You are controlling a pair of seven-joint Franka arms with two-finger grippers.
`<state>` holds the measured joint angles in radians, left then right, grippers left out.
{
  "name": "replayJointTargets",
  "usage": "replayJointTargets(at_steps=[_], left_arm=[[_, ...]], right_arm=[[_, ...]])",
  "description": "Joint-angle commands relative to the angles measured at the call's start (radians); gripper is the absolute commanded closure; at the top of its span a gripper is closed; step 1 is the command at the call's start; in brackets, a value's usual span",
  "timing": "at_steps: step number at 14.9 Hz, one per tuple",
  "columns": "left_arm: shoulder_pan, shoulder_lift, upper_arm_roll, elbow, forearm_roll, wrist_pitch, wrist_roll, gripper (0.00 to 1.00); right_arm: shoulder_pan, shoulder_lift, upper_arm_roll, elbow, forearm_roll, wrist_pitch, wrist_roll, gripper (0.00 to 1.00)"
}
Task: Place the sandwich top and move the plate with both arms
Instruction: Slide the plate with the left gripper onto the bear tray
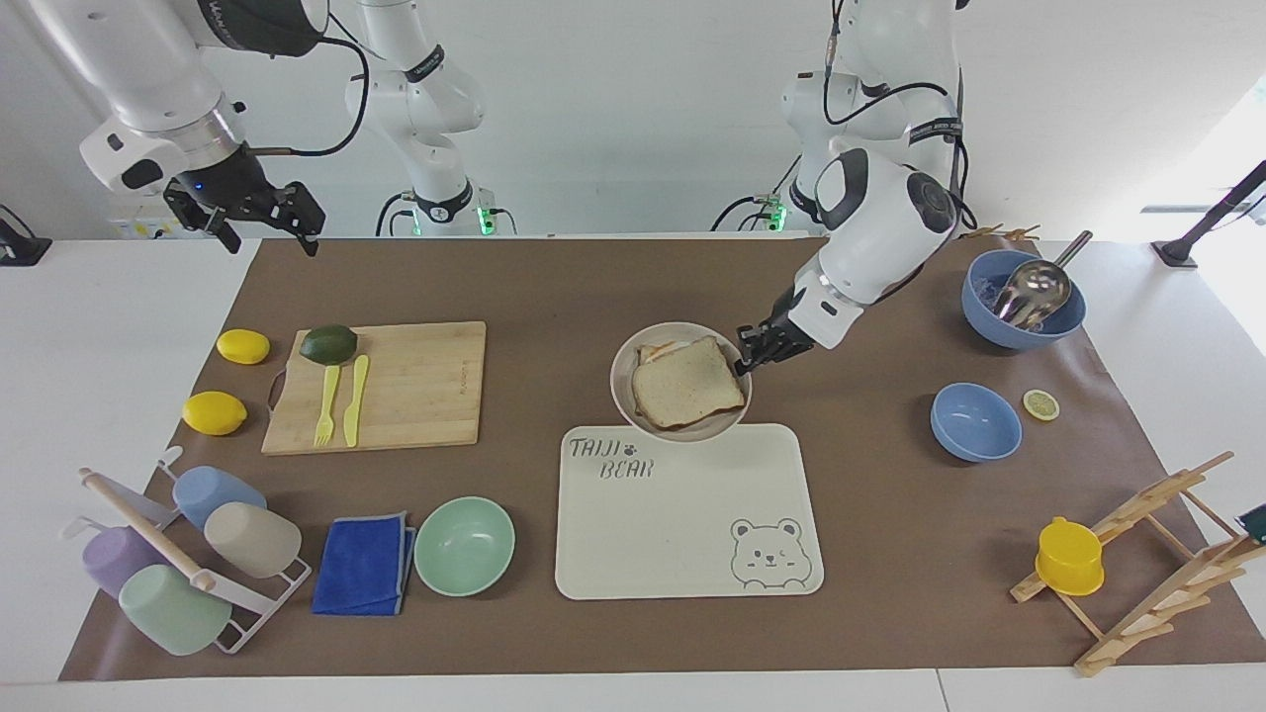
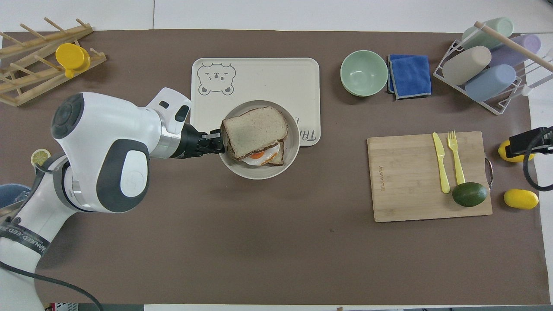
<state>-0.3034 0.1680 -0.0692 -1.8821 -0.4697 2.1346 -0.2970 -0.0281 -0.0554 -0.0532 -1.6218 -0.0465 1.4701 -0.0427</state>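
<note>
My left gripper keeps moving over the bear tray, which is clear ahead, with the plate level under the sandwich top, and lets go once the plate rests.
The round beige-grey plate is held up in the air over the edge of the bear tray that is nearer to the robots. My left gripper is shut on the plate's rim at the left arm's side. The sandwich top, a pale bread slice with a brown crust, lies on the egg toast on the plate. In the overhead view the plate, the sandwich top and the left gripper overlap the tray. My right gripper waits open, high over the middle of the mat's edge at the right arm's end.
A cutting board with a yellow fork, a knife and an avocado lies toward the right arm's end, two lemons beside it. A mint green bowl, a blue cloth and a cup rack stand farther out. Two blue bowls and a wooden rack are toward the left arm's end.
</note>
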Motion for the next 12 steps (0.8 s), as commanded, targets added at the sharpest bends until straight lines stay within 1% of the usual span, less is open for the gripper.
replayJointTargets(at_steps=[1,3,4,6,9,10,12], left_arm=[[0.024,0.125,-0.006,0.142,0.06,-0.03,0.006,1.0],[0.036,0.197,-0.006,0.207,0.077,-0.027,0.009,1.0],[0.061,0.237,-0.006,0.248,0.077,-0.028,0.01,1.0],[0.066,0.319,-0.006,0.325,0.088,-0.015,0.01,1.0],[0.058,0.372,-0.006,0.334,0.111,0.083,0.01,1.0],[0.056,0.373,-0.006,0.327,0.127,0.106,0.013,1.0],[0.056,0.373,-0.006,0.314,0.132,0.113,0.039,1.0]], right_arm=[[-0.004,-0.014,0.001,-0.013,0.022,-0.007,-0.005,0.0],[-0.004,-0.014,0.001,-0.013,0.022,-0.007,-0.005,0.0],[-0.004,-0.014,0.0,-0.013,0.022,-0.007,-0.005,0.0],[-0.004,-0.014,0.001,-0.013,0.022,-0.007,-0.005,0.0],[-0.004,-0.014,0.0,-0.013,0.022,-0.007,-0.005,0.0],[-0.004,-0.014,0.001,-0.013,0.022,-0.007,-0.005,0.0],[-0.004,-0.014,0.001,-0.013,0.022,-0.007,-0.005,0.0]])
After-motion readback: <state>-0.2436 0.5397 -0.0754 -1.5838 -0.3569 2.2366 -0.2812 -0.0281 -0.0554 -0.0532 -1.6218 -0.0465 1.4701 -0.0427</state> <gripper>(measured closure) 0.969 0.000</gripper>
